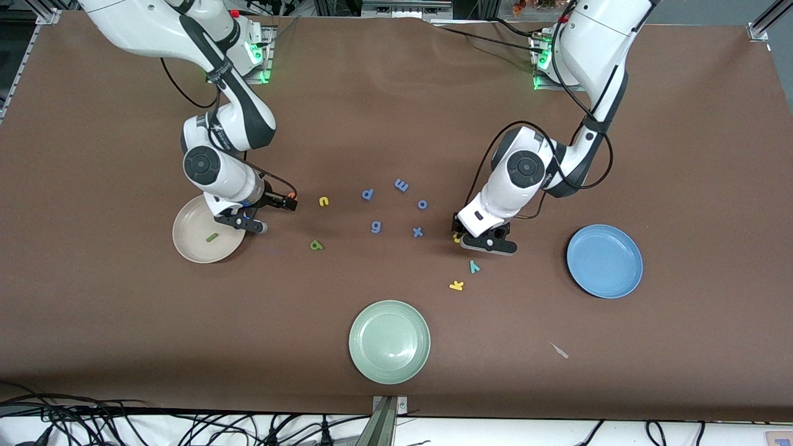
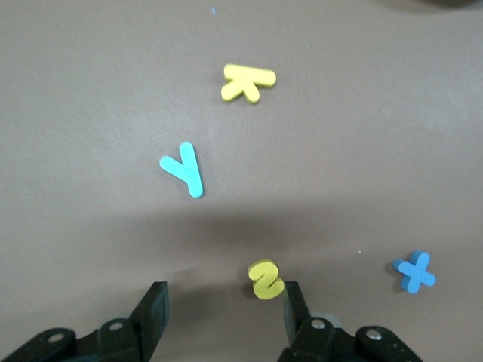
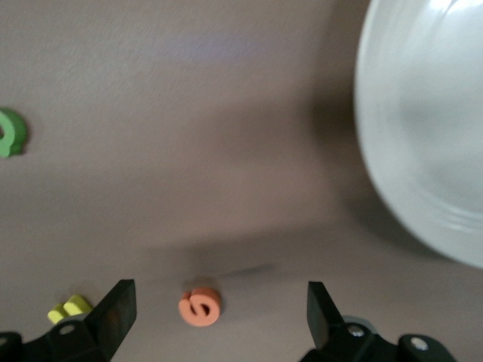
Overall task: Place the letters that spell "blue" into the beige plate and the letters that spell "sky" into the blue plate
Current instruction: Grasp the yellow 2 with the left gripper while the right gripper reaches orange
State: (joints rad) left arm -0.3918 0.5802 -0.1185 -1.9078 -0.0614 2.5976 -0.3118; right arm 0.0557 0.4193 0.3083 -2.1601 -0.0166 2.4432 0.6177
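Observation:
The yellow s (image 2: 266, 280) is off center by one finger of the robot's left gripper, so the robot should center the open fingers over it (image 1: 456, 238) and lower them before closing.
My left gripper (image 1: 490, 243) (image 2: 224, 309) is open low over the table, and the yellow s (image 1: 457, 237) (image 2: 266, 279) lies loose close to one finger (image 2: 294, 309). The teal y (image 1: 474, 266) (image 2: 183, 168) and yellow k (image 1: 456, 285) (image 2: 248, 81) lie nearer the front camera. The blue plate (image 1: 604, 261) is bare. My right gripper (image 1: 246, 223) (image 3: 220, 309) hangs open by the beige plate (image 1: 192, 244) (image 3: 430, 136), which holds the green l (image 1: 212, 237). The orange e (image 1: 291, 197) (image 3: 200, 308) lies on the table between its fingers in the right wrist view. The yellow u (image 1: 323, 201) (image 3: 69, 308) and green b (image 1: 316, 245) (image 3: 9, 133) lie nearby.
Several blue letters (image 1: 396, 207) are scattered mid-table between the two grippers, the blue x (image 1: 418, 232) (image 2: 415, 271) closest to the left gripper. A pale green plate (image 1: 389, 341) sits toward the front edge. A small pale scrap (image 1: 559, 350) lies near it.

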